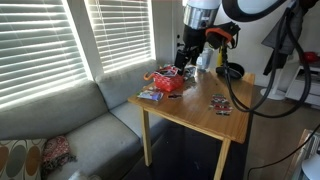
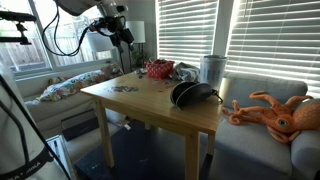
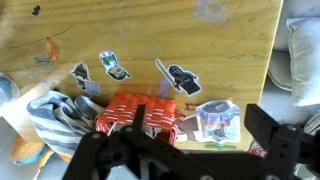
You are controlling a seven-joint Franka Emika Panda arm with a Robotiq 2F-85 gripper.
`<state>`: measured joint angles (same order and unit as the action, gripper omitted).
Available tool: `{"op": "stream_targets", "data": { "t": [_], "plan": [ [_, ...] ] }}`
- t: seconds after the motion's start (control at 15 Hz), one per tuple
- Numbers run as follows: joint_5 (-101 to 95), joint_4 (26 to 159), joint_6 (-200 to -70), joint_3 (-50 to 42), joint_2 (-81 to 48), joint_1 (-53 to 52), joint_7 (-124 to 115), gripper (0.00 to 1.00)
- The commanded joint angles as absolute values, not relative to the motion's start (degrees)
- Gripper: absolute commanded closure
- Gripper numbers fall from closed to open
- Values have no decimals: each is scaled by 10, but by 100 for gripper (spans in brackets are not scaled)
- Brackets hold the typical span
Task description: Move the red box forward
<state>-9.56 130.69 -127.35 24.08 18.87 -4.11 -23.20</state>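
The clear packet (image 3: pixel 217 122) is under my open gripper, so I should move over to the red box and grip its rim (image 3: pixel 173 115) next to the packet before I move the box forward.
The red box (image 1: pixel 167 82) is a small, bright red, woven-looking box at the far window-side part of the wooden table (image 1: pixel 200 115). It also shows in an exterior view (image 2: pixel 158 69) and in the wrist view (image 3: pixel 140 118). My gripper (image 1: pixel 186 62) hangs in the air just above and beside it, and shows against the window in an exterior view (image 2: pixel 124 40). In the wrist view the gripper (image 3: pixel 185 150) is open and empty. The box lies under its left finger, and a clear packet (image 3: pixel 217 120) lies between the fingers.
A flat blue-and-orange packet (image 1: pixel 150 96) lies near the table edge and a small dark packet (image 1: pixel 220 105) nearer the middle. A black frying pan (image 2: pixel 192 95) and a white cylinder (image 2: pixel 211 68) stand on the table. A striped cloth (image 3: pixel 55 115) lies beside the box. A sofa holds an orange octopus toy (image 2: pixel 275 112).
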Motion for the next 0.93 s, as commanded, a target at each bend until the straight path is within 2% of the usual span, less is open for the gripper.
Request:
{"op": "stream_targets", "data": {
  "t": [0.0, 0.87],
  "plan": [
    [-107, 1298, -1272, 223, 173, -62, -238, 0],
    [-109, 1282, -1273, 221, 149, -67, -238, 0]
  ]
}}
